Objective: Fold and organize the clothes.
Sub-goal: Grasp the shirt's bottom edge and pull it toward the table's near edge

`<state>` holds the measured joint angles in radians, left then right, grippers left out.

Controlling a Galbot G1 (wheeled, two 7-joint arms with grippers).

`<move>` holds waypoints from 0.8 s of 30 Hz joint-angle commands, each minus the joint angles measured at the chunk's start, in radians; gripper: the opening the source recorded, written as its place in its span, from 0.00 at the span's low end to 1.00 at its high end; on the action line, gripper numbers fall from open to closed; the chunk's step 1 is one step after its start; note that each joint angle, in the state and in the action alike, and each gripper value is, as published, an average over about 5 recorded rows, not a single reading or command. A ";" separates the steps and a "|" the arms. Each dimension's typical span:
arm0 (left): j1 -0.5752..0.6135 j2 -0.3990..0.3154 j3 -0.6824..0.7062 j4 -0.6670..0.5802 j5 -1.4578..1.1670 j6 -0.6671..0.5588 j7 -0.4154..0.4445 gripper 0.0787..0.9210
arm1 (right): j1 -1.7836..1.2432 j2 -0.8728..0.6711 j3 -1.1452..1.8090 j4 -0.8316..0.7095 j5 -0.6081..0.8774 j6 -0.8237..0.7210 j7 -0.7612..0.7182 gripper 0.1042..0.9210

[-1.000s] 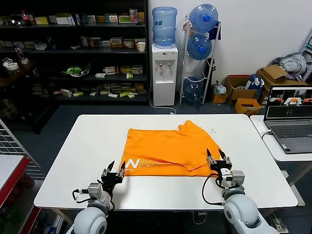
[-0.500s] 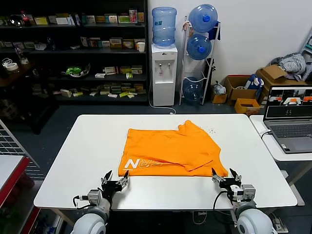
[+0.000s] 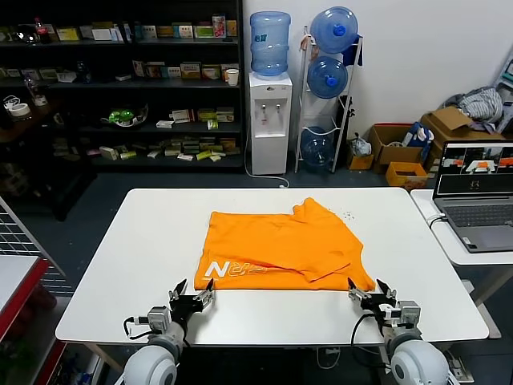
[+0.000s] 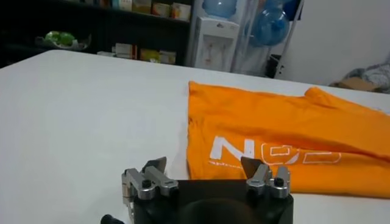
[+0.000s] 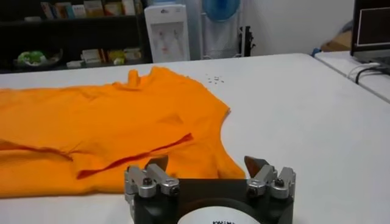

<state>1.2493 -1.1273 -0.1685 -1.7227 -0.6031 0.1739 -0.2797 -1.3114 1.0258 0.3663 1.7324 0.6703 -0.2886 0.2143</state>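
The T-shirt lies back from the table's near edge [image 3: 276, 344], so my left gripper and my right gripper should drag its near corners [image 3: 199, 284] closer before taking its far edge.
The bright orange T-shirt [image 3: 282, 246] lies partly folded on the white table [image 3: 144, 233], white lettering showing at its near left corner. It also shows in the left wrist view [image 4: 274, 137] and the right wrist view [image 5: 103, 128]. My left gripper [image 3: 192, 293] is open and empty, just short of the shirt's near left corner; in its own view [image 4: 204, 164] the jaws stand wide apart. My right gripper [image 3: 369, 290] is open and empty at the shirt's near right corner, also wide in its own view [image 5: 207, 163].
A laptop [image 3: 478, 192] sits on a side table at the right. Shelves [image 3: 120, 88], a water dispenser [image 3: 269, 120] and cardboard boxes [image 3: 401, 144] stand behind the table. A wire basket [image 3: 20, 241] is at the left.
Both grippers have moved down to the shirt's near edge, the left one opening wider. The shirt has settled flat and has not moved in the last half second.
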 commanded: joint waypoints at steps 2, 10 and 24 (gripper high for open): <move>-0.014 0.001 0.011 0.009 -0.009 0.015 -0.011 0.82 | 0.008 -0.004 -0.001 -0.006 0.043 -0.027 -0.007 0.68; -0.017 -0.003 0.017 0.015 -0.006 0.015 -0.013 0.54 | 0.000 -0.013 0.004 0.003 0.053 -0.030 -0.006 0.40; 0.027 0.035 -0.009 -0.105 -0.069 0.014 -0.060 0.07 | -0.075 -0.052 0.035 0.096 0.102 -0.016 0.027 0.03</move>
<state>1.2460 -1.1240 -0.1585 -1.7372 -0.6170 0.1835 -0.3166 -1.3416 0.9956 0.3857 1.7667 0.7371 -0.3053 0.2261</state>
